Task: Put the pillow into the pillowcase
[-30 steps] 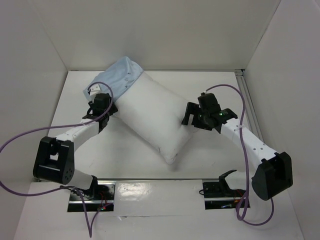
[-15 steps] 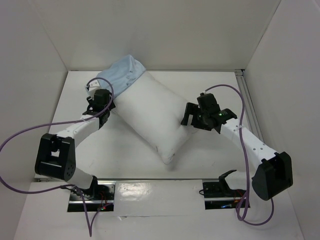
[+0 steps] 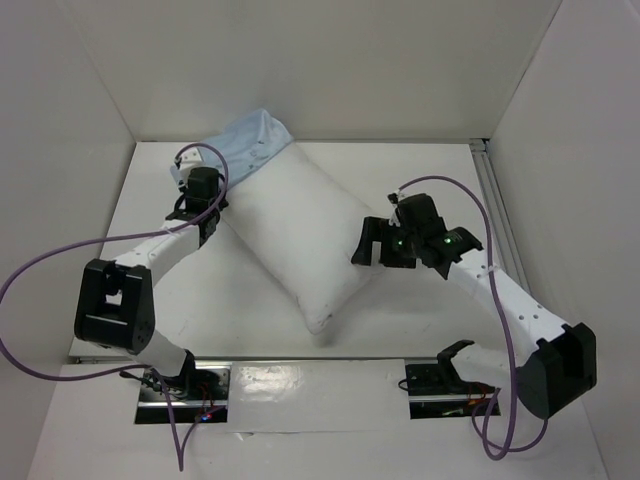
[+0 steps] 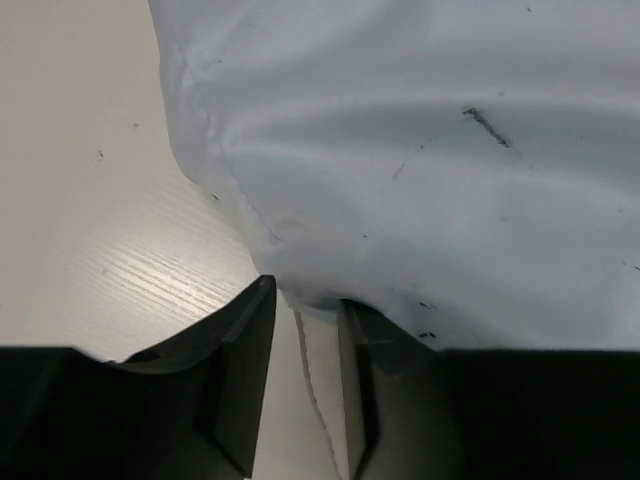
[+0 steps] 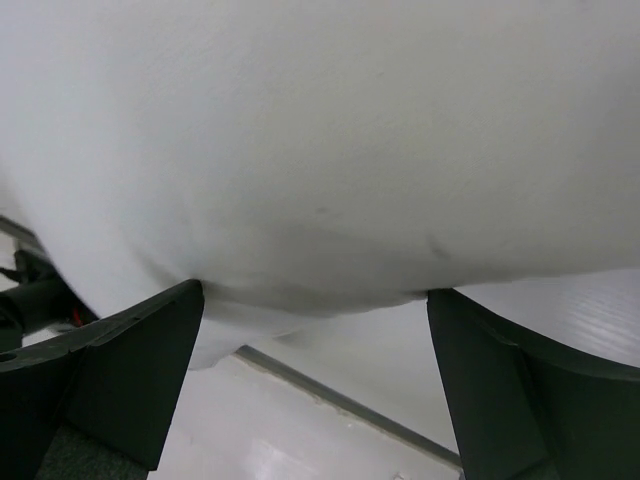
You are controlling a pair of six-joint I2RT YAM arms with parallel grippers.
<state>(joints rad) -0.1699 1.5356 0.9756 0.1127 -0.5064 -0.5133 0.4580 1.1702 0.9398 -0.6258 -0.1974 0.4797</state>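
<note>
The white pillow [image 3: 300,228] lies at a slant across the table. So next my left gripper grabs the pillowcase's edge [image 3: 236,180] while my right gripper turns the pillow straight, before I pull.
The white pillow [image 3: 300,230] lies diagonally on the table, its far left end inside the light blue pillowcase [image 3: 245,135]. My left gripper [image 3: 200,188] is at the pillowcase's left edge. In the left wrist view the jaws [image 4: 305,300] stand nearly closed on a stitched hem of the speckled blue pillowcase [image 4: 420,150]. My right gripper [image 3: 372,245] is wide open against the pillow's right side. In the right wrist view the pillow [image 5: 320,130] bulges between the spread fingers [image 5: 140,370], with the gripper [image 5: 315,295] gripping nothing.
White enclosure walls stand at the back and both sides. An aluminium rail [image 3: 497,200] runs along the right edge. A shiny metal plate [image 3: 300,385] holds the arm bases at the near edge. Purple cables [image 3: 40,270] loop beside both arms.
The left gripper has moved farther back with the pillowcase edge, and less blue cloth shows at the left. The right gripper has moved left against the pillow, whose near corner shifted left.
</note>
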